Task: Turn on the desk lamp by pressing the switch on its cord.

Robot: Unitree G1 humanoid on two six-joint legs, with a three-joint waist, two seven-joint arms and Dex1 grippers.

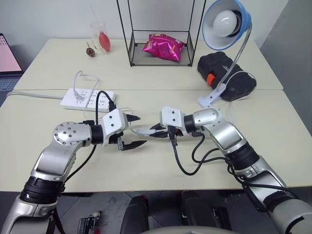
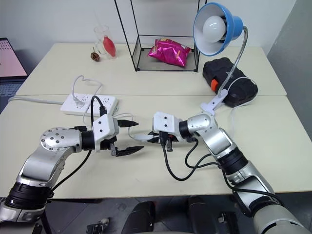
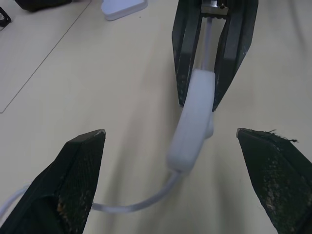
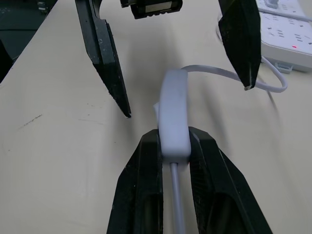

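The switch is at a slant and its side button is beyond the open fingers of my left gripper, so I should line up and reach farther along the switch's body before I squeeze.
The desk lamp has a round blue shade and a silver gooseneck, and its white clamp rests at the back right of the table. My right gripper is shut on one end of the white oblong switch, holding it well above the tabletop. The free end of the switch points toward my left gripper. That gripper is open, one fingertip on each side of the switch and neither touching it. The thin white cord curves away from the switch across the table.
A white power strip lies behind my left arm. At the back stand a wire rack holding a pink snack bag, a black case and a glass. Black cables loop under my right wrist.
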